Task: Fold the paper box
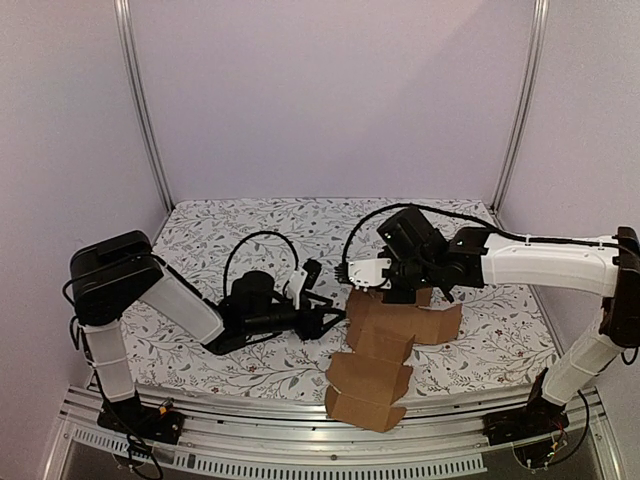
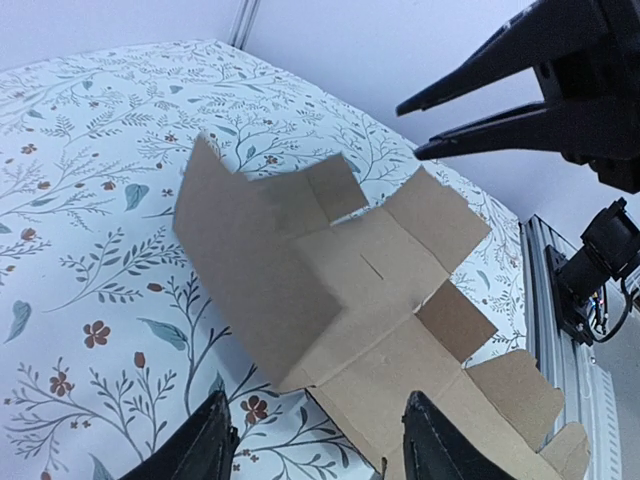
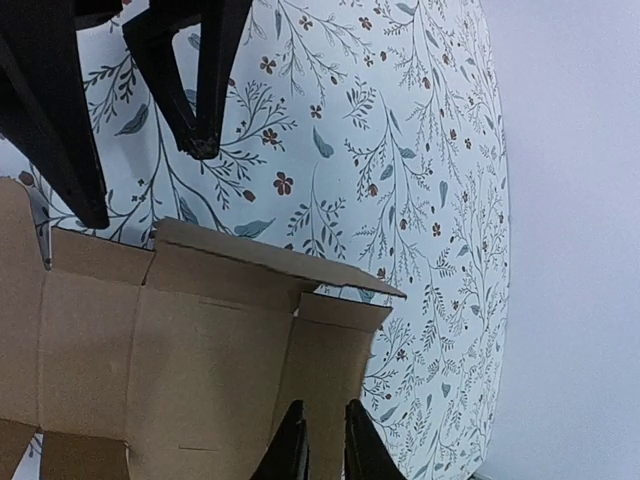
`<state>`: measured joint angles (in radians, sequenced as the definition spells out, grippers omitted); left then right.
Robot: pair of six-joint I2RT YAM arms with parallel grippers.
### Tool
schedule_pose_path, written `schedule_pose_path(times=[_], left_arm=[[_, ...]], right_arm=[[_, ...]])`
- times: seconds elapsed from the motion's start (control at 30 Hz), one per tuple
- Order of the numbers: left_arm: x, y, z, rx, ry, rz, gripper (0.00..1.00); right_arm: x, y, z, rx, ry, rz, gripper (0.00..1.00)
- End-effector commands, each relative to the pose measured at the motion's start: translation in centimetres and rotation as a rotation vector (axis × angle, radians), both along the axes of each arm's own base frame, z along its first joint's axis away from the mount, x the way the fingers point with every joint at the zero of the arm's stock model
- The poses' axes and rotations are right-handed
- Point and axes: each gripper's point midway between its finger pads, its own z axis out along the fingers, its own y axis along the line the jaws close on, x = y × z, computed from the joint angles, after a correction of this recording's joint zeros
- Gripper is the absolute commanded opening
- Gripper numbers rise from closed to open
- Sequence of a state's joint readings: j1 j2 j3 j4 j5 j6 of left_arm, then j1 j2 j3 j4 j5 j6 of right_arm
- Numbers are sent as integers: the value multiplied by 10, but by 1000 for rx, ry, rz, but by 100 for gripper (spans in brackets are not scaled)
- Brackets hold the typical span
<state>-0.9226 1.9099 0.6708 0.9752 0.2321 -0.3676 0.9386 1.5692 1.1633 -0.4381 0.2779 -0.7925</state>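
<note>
Next, I take the tilted side panel point(image 1: 356, 306) with my left gripper and move the paper box straight first, because the box lies crooked with its near end over the front rail point(image 1: 362, 413).
The paper box point(image 1: 385, 345) is a flat brown die-cut sheet lying on the floral table cover, partly creased, with its near end reaching over the front rail. One side panel point(image 2: 250, 270) stands tilted up; the other flaps lie low. My left gripper point(image 1: 325, 320) sits low at the sheet's left edge, open, its fingers near the sheet's far-left end point(image 2: 315, 420) without touching it. My right gripper point(image 1: 398, 292) hovers over the sheet's far end flap point(image 3: 330, 370). Its jaws point(image 3: 325, 425) stand a narrow gap apart, and nothing is held between them.
An aluminium rail point(image 1: 250, 420) runs along the table's front edge. Metal posts point(image 1: 140, 110) and pale walls close in the back and sides. Floral cover point(image 1: 250, 225) lies bare behind both arms. The two grippers' fingers come near each other over the sheet point(image 3: 145, 180).
</note>
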Motion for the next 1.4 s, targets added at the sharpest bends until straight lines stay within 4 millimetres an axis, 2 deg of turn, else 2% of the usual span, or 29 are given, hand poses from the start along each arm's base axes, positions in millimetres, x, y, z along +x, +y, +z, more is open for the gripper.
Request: schedule_pose_path(times=[0.0,0.13,0.23,0.33,0.37,0.4,0.47,0.57,0.67,0.73,0.77,0.83,0.9,1.0,1.1,1.23,1.37], left_arm=[[-8,-5,-10,8,-13,-25,57],[-9,-9,-16,10,1,-38,56],[-9,-9,-11,-9,12,-31,56],[-5,-5,1,-30,48,8,59],[-2,-3,-2,9,82,36,60],[3,-1,-4,49,106,68,60],[19,7,-7,159,142,169,60],[39,15,0,260,164,286,63],[54,14,8,357,179,347,64],[65,10,14,411,195,369,64],[66,13,7,454,219,378,64],[73,7,10,465,250,368,64],[74,3,5,473,300,342,62],[74,-2,-7,496,357,309,57],[71,-8,-17,492,406,269,48],[69,-14,-29,495,452,243,35],[68,-17,-36,498,474,239,22]], right_arm=[[-19,-1,-3,25,80,0,15],[-23,-3,-4,24,127,-25,15],[-18,-9,5,67,163,-94,13],[-7,-26,18,152,288,-178,18],[-3,-36,17,158,347,-215,21],[0,-40,14,181,424,-238,24],[17,-61,8,221,529,-331,30],[29,-81,-12,229,675,-432,38],[37,-97,-30,248,789,-519,44],[42,-105,-42,258,862,-585,47],[44,-110,-45,263,884,-611,49],[49,-121,-52,270,925,-674,55],[53,-133,-60,269,949,-739,58],[57,-150,-70,281,994,-836,64],[57,-162,-83,291,1054,-920,66],[50,-161,-98,303,1167,-961,68],[45,-154,-110,309,1250,-971,65]])
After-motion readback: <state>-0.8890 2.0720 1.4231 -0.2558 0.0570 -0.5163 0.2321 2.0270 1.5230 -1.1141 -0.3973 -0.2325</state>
